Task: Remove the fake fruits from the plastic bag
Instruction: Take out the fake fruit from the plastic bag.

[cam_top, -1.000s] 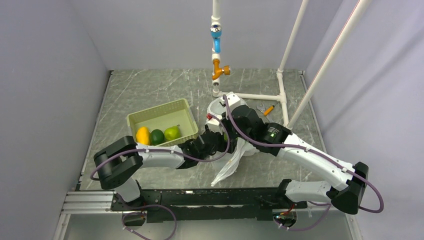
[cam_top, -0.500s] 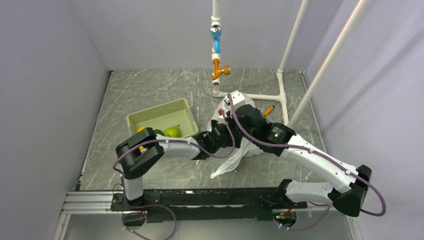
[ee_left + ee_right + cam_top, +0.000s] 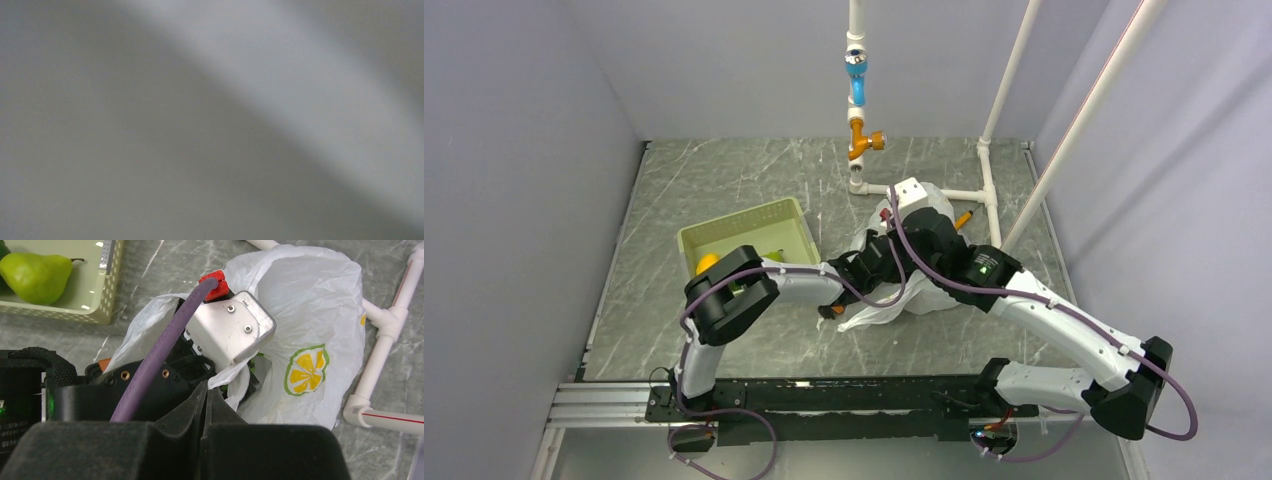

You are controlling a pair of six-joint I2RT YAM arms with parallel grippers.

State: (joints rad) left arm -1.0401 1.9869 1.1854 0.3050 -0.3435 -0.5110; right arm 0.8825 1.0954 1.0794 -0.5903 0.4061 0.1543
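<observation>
The fold of the bag's rim [image 3: 233, 374] is lying over my left gripper, so my right gripper should pull it clear while my left gripper moves back out of the bag's opening [image 3: 259, 371].
The plastic bag [image 3: 894, 303] lies crumpled right of the basket; its citrus print shows in the right wrist view [image 3: 306, 315]. My right gripper [image 3: 207, 386] is shut on a fold of the bag's rim at its mouth. My left arm's wrist [image 3: 231, 329] reaches into the bag mouth, and its gripper is hidden inside. The left wrist view is only grey blur. A sliver of green [image 3: 254, 368] shows inside the bag. A green pear [image 3: 35, 271] and a yellow mango [image 3: 708, 263] lie in the basket.
The pale green lattice basket [image 3: 754, 222] stands left of the bag, also in the right wrist view [image 3: 95, 310]. White PVC pipes [image 3: 989, 185] run behind and right of the bag. A small orange stick with a dark tip [image 3: 962, 218] lies by the pipes.
My left arm has swung right and pushed its gripper deeper into the bag. My right gripper has moved back and right with the bag rim. The bag's loose tail has pulled in.
</observation>
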